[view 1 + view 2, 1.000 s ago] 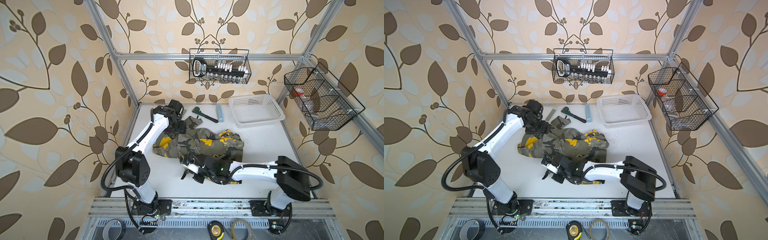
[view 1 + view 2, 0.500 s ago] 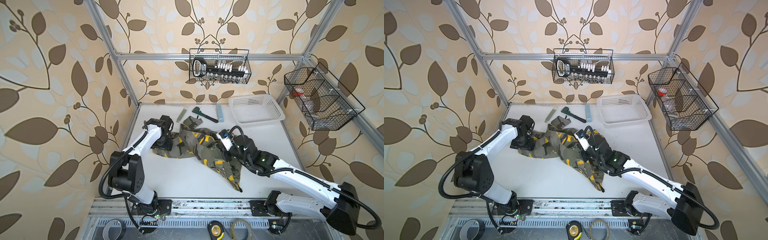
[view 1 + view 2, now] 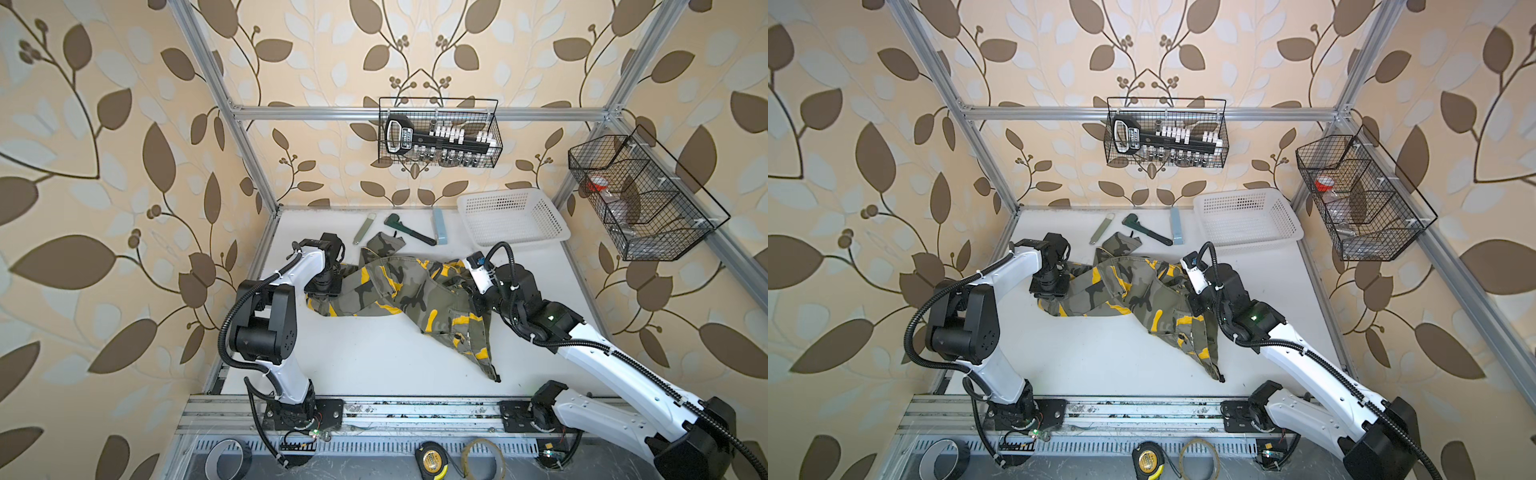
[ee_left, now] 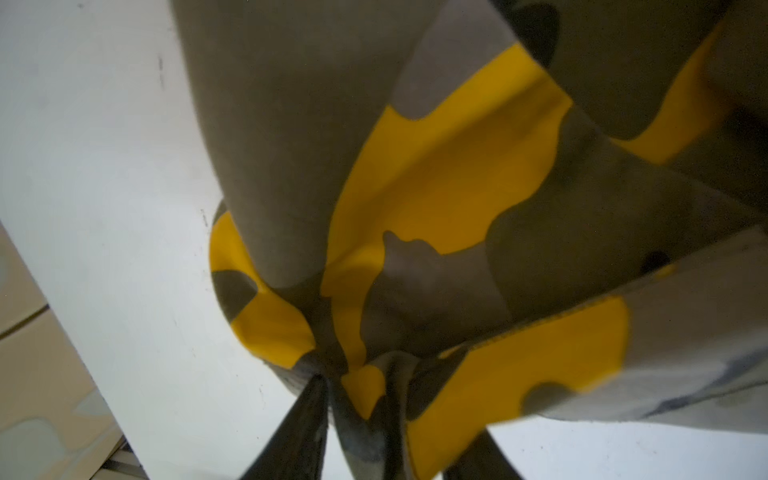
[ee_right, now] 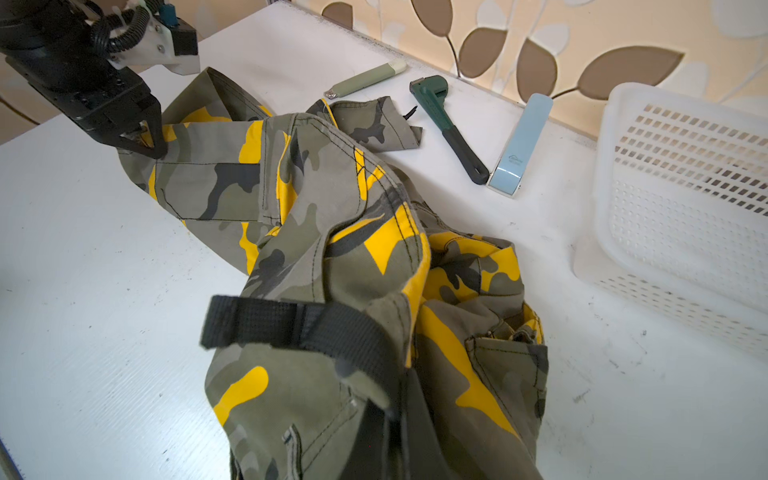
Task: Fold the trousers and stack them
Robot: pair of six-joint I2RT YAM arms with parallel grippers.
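Note:
The trousers lie bent with one leg trailing [image 3: 481, 355] toward the front edge. My right gripper should raise the strap end [image 5: 300, 324] and pull against my left gripper before the fold.
The camouflage trousers [image 3: 415, 291] [image 3: 1142, 299] lie stretched across the white table in both top views, one leg trailing toward the front edge. My left gripper [image 3: 322, 293] [image 3: 1047, 293] points down onto their left end. In the left wrist view its dark fingers [image 4: 307, 415] pinch a bunch of yellow and olive cloth [image 4: 436, 187], so the left gripper [image 4: 386, 399] is shut on it. My right gripper [image 3: 473, 295] [image 3: 1196, 301] holds the right end. In the right wrist view it [image 5: 399, 411] is shut on the trousers [image 5: 332, 232] by a black strap [image 5: 291, 324].
At the back of the table lie a pale green utility knife [image 3: 363, 228], a green pipe wrench [image 3: 409, 235] and a light blue case [image 3: 439, 226]. A white plastic basket [image 3: 513, 220] stands at the back right. Black wire baskets [image 3: 640, 195] hang on the walls.
The right arm swung from the front middle to the right, pulling the bunched trousers out lengthwise. The left gripper came down at the left end and closed on the cloth.

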